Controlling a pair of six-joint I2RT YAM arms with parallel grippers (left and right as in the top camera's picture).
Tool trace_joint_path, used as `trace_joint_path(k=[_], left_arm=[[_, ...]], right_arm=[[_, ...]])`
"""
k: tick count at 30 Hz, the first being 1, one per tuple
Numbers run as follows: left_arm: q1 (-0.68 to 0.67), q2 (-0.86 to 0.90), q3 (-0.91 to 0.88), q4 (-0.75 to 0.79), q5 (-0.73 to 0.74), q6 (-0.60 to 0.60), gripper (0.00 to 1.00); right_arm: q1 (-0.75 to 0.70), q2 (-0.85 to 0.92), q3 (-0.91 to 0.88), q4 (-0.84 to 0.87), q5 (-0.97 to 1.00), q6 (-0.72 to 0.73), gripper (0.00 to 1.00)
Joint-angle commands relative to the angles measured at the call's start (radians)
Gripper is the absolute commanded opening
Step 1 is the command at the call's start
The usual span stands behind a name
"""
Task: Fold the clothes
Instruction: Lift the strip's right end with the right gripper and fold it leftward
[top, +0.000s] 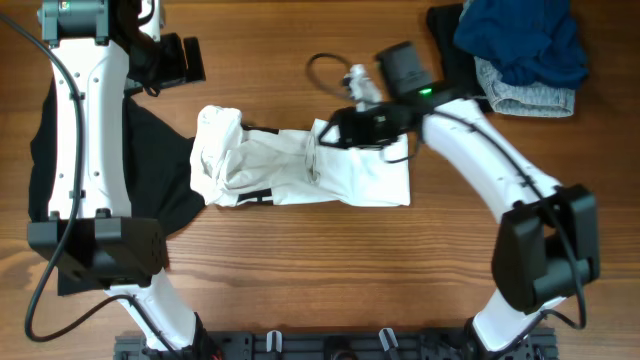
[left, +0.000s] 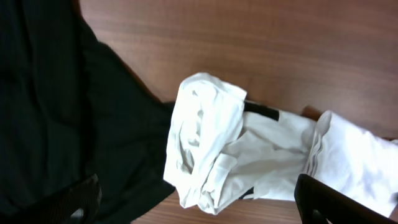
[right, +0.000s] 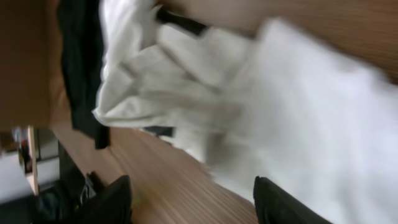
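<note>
I should use my left gripper to fold the white T-shirt's crumpled end over the T-shirt's other end, because the crumpled end is by the black garment, far from my right gripper.
The white T-shirt lies mid-table as a long bunched strip, its left end crumpled, with a bit of black print showing. It also shows in the left wrist view and, blurred, in the right wrist view. The plain black garment lies spread at the left under my left arm, touching the shirt's left end. My left gripper is open and empty, raised at the back left, apart from the shirt. My right gripper is open just over the shirt's back edge; nothing sits between its fingers.
A pile of blue and grey clothes sits at the back right corner. A black cable loops in the air behind the right gripper. The table's front edge carries a black rail.
</note>
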Motion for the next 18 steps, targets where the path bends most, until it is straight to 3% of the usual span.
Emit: trace_joint_path(k=[1,12,18], left_arm=[[0.005,0.017,-0.117,0.003,0.031,0.001,1.0],[0.005,0.017,-0.577,0.208,0.047,0.011,1.0],[0.005,0.017,-0.743,0.432,0.196,0.163,1.0]], right_arm=[[-0.128,-0.042,0.013,-0.079,0.085,-0.042,0.66],[-0.209,-0.042,0.013,-0.121,0.188,-0.111,0.73],[-0.209,-0.042,0.013,-0.128,0.191,-0.111,0.74]])
